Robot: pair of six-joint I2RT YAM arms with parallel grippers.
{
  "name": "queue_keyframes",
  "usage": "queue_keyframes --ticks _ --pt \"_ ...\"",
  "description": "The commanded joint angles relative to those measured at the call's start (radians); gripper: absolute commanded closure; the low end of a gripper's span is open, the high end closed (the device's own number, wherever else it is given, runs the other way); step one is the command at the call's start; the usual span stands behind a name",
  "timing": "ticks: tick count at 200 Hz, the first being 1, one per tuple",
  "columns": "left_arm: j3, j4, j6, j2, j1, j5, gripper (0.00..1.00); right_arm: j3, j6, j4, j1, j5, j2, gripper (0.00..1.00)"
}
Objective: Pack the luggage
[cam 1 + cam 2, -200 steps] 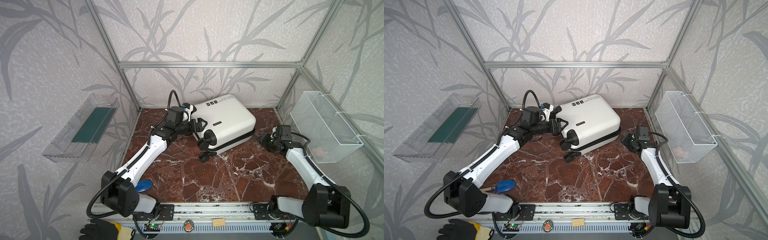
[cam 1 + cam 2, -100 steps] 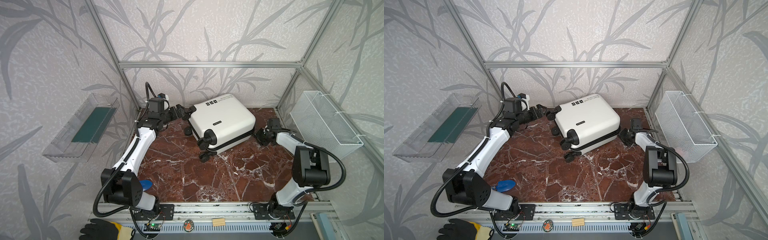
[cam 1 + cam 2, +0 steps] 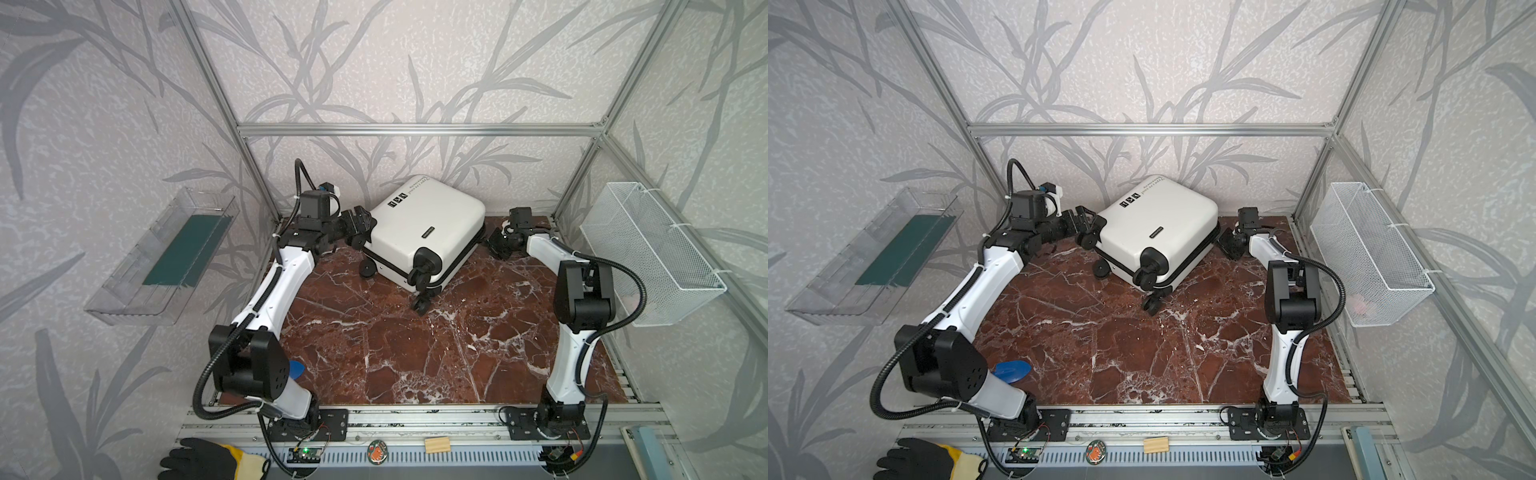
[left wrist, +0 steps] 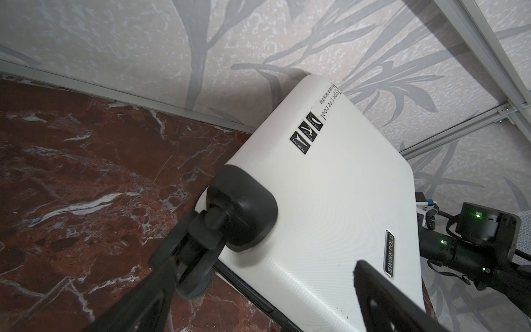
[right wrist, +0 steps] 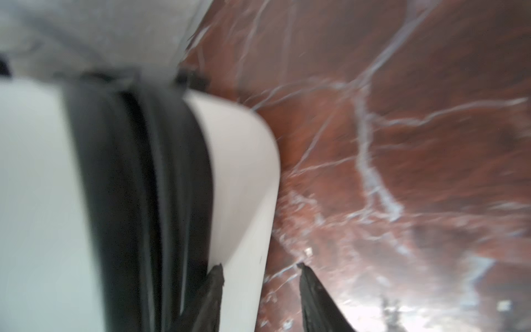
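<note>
The luggage sits askew with its wheeled end slanted (image 3: pixel 391 261), so I should pull the corner caster wheel (image 4: pixel 239 207) toward the front with my left gripper to turn it straight.
The luggage (image 3: pixel 424 224) (image 3: pixel 1158 226), a white hard-shell suitcase with black caster wheels, lies flat and closed at the back of the marble table (image 3: pixel 374 353). My left gripper (image 3: pixel 359 224) (image 3: pixel 1086 224) (image 4: pixel 258 264) is wide open at its left corner. One of its fingers (image 4: pixel 172 258) is beside a caster wheel (image 4: pixel 241 209) and the other is over the white shell. My right gripper (image 3: pixel 496 245) (image 3: pixel 1229 245) (image 5: pixel 260 267) is at the case's right end, jaws apart. The lower shell's edge (image 5: pixel 244 201), next to the black zipper seam (image 5: pixel 143 186), lies between them.
A clear tray (image 3: pixel 166 257) with a green sheet hangs on the left wall. A white wire basket (image 3: pixel 648 253) hangs on the right wall. The back wall is close behind the luggage. A blue object (image 3: pixel 296 370) lies by the left arm's base. A glove (image 3: pixel 208 461) and a wooden block (image 3: pixel 437 445) are on the front rail.
My left gripper pulled back from the case's front-left side to its left corner. My right arm raised its elbow and brought its gripper against the right end. The case's far end swung left.
</note>
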Motion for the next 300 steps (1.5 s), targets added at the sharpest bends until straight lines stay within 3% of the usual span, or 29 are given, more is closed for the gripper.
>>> queue_keyframes --ticks 1,63,100,183,221,259,300 --pt "0.067 -0.019 0.047 0.057 0.031 -0.007 0.02 -0.073 -0.042 -0.036 -0.024 -0.019 -0.118 0.51" --pt "0.343 -0.114 0.116 0.334 0.077 0.164 0.02 -0.408 -0.069 -0.003 -0.043 -0.040 -0.478 0.28" --pt "0.358 -0.125 0.129 0.383 0.054 0.288 0.02 -0.512 -0.102 -0.029 -0.023 -0.054 -0.647 0.21" --pt "0.059 -0.023 0.111 0.210 -0.014 0.400 0.02 -0.479 -0.261 -0.211 0.190 0.058 -0.816 0.19" --pt "-0.129 0.082 0.056 0.075 -0.069 0.388 0.02 -0.454 -0.295 -0.262 0.300 0.158 -0.835 0.18" --pt "-0.288 0.188 -0.015 -0.044 -0.183 0.343 0.02 -0.427 -0.314 -0.315 0.370 0.275 -0.850 0.15" --pt "-0.423 0.273 -0.087 -0.173 -0.249 0.297 0.02 -0.400 -0.309 -0.388 0.431 0.478 -0.864 0.14"
